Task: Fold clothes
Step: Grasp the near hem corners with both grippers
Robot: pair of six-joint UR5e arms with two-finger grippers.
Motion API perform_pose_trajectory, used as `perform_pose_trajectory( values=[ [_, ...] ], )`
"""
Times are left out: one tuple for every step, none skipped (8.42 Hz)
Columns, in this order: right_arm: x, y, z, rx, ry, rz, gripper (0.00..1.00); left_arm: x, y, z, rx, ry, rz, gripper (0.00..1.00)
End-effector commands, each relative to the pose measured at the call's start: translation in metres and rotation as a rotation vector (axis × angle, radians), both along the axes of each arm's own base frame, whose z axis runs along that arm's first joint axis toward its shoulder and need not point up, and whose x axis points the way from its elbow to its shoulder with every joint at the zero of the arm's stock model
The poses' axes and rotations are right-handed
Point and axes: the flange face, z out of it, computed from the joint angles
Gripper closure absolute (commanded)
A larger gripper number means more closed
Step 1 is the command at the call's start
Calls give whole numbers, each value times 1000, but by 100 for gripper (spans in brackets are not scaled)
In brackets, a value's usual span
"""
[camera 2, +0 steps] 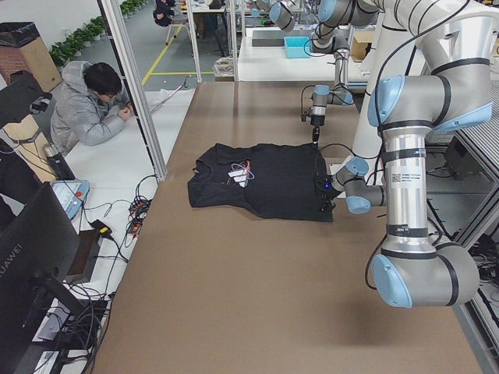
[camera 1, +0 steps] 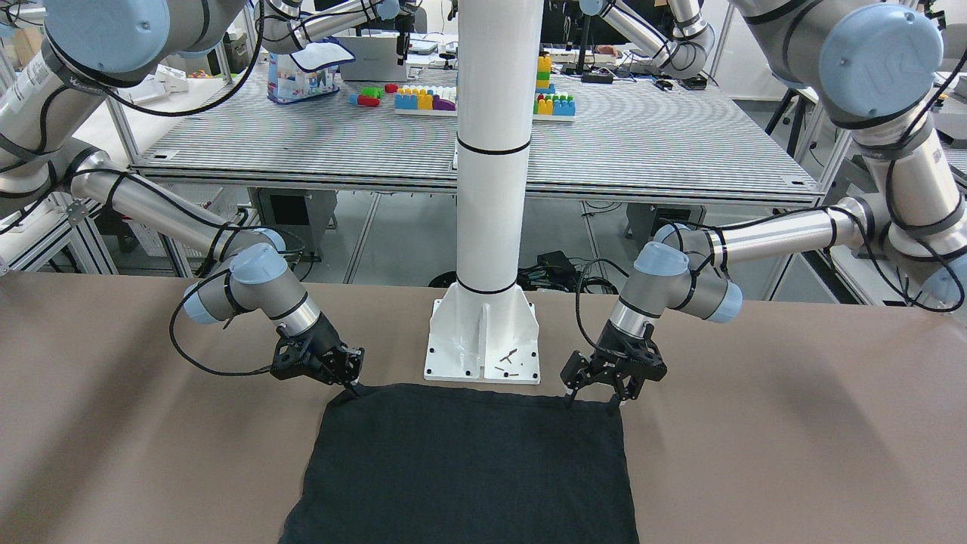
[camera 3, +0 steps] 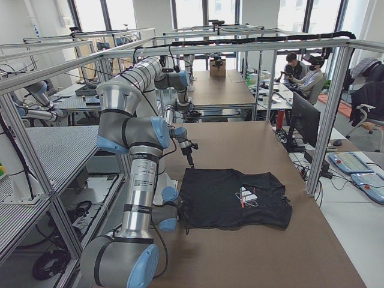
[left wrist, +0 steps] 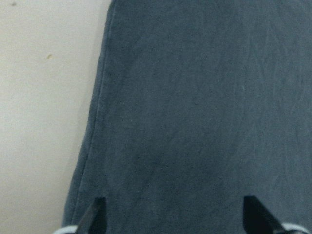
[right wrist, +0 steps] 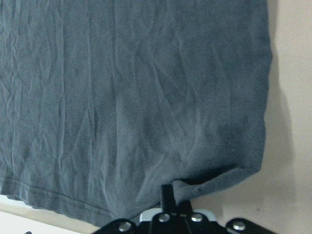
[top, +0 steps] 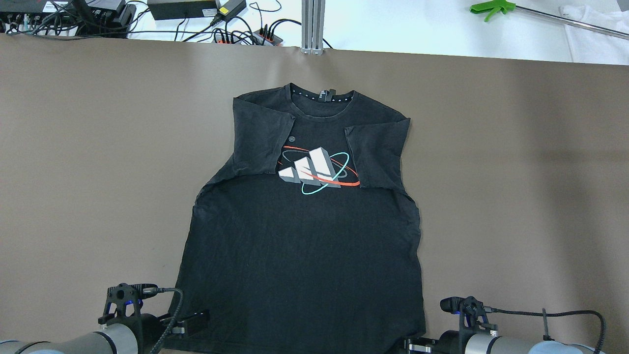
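My grippers are only at the corners of the black T-shirt's wide, flat hem [camera 1: 350,395]. The T-shirt's middle part [camera 1: 483,396] will hang down when I lift the hem.
The clothes are one black T-shirt [top: 304,246] with a white, red and teal logo, lying flat on the brown table [top: 516,196] with both sleeves folded in. Its hem faces the robot. My left gripper [camera 1: 597,398] stands open over one hem corner; in the left wrist view [left wrist: 175,219] its fingertips are spread with the fabric [left wrist: 195,122] between them. My right gripper [camera 1: 350,387] is shut on the other hem corner; in the right wrist view the fabric [right wrist: 136,97] puckers up around the fingers [right wrist: 168,195].
The white pillar's base plate [camera 1: 483,340] stands just behind the hem, between the two grippers. Cables and power strips [top: 236,29] lie beyond the far table edge. A person [camera 2: 93,105] sits hunched over a white desk beside the table's far side.
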Motion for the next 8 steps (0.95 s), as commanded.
perform_pose_trajectory(
  values=[
    [0, -1, -1, 3, -1, 10, 100, 7, 16, 21, 14, -42, 10, 0],
    [-1, -1, -2, 4, -3, 10, 100, 12, 23, 24, 16, -39, 1, 0],
    [-1, -1, 0, 3, 0, 10, 100, 15, 29, 26, 14, -42, 9, 0],
    [-1, -1, 0, 3, 0, 10, 100, 15, 30, 29, 14, -48, 10, 0],
    [-1, -1, 0, 3, 0, 10, 100, 12, 29, 35, 14, -59, 9, 0],
    [-1, -1, -2, 4, -3, 10, 100, 6, 29, 43, 14, -65, 9, 0],
    [-1, -1, -2, 4, -3, 10, 100, 2, 30, 48, 14, -68, 11, 0],
    [-1, -1, -2, 4, -3, 10, 100, 2, 31, 48, 19, -70, 6, 0]
  ],
)
